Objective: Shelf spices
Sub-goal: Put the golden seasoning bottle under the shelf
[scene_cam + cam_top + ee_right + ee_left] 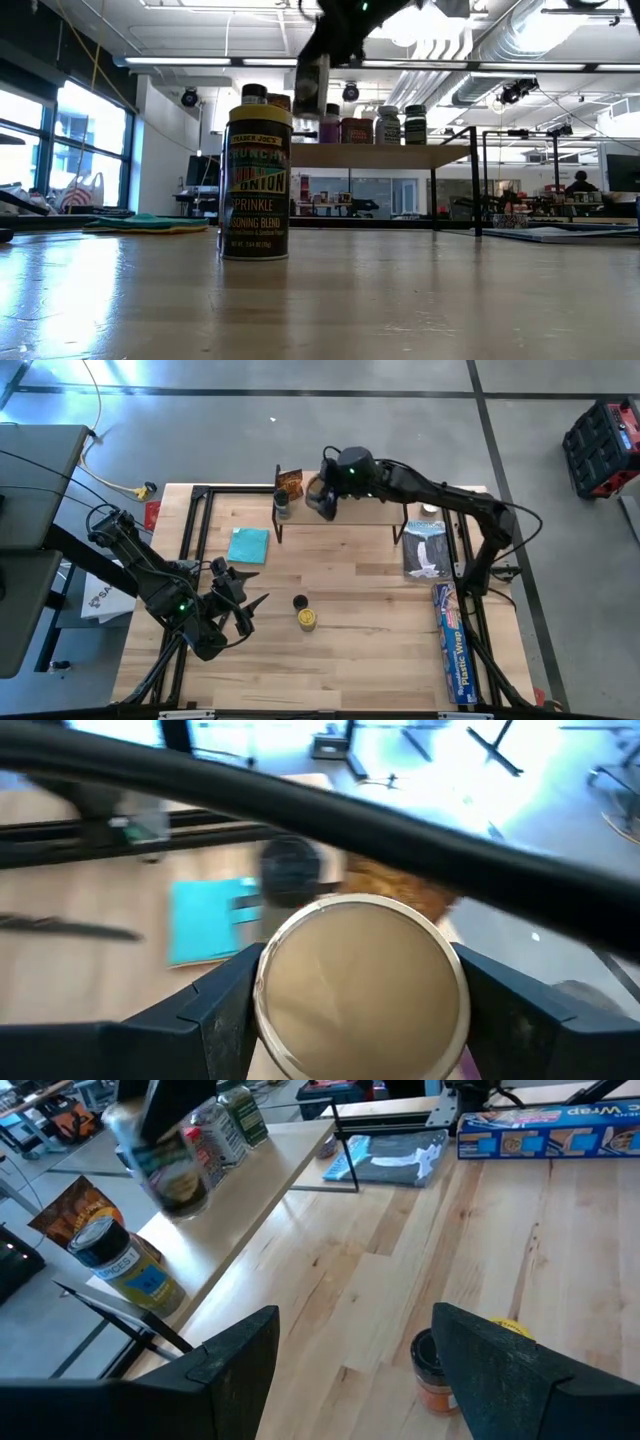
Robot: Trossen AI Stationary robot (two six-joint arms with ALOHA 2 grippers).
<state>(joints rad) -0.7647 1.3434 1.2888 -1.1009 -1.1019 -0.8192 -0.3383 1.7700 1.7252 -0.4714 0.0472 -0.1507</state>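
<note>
I should first stand the spice jar (172,1172) on the wood (302,550) in front of the shelf and open my right gripper there, because the jar hangs tilted over the shelf board.
My right gripper (325,498) reaches over the left end of the shelf (352,517) and is shut on a spice jar (360,985) with a round tan top. Several jars (385,124) stand on the shelf board. Another dark-lidded jar (120,1252) and the orange-brown packet (72,1205) sit at the shelf's left end. My left gripper (355,1320) hovers open over the table's near left. Just beyond it stand a small dark-lidded jar (299,602) and a yellow-topped jar (307,619). My right gripper pinches the jar between its two fingers (215,1010), one on each side of the jar's upper wall (275,955), coming from above. The jar (312,88) hangs tilted below the fingers, lifted clear above the shelf's left end.
A teal cloth (248,545) lies on the table in front of the shelf's left end. A dark grey packet (428,550) and the long blue wrap box (452,648) lie along the right edge. Black frame rails (195,525) border the table. Bare wood spreads in the middle.
</note>
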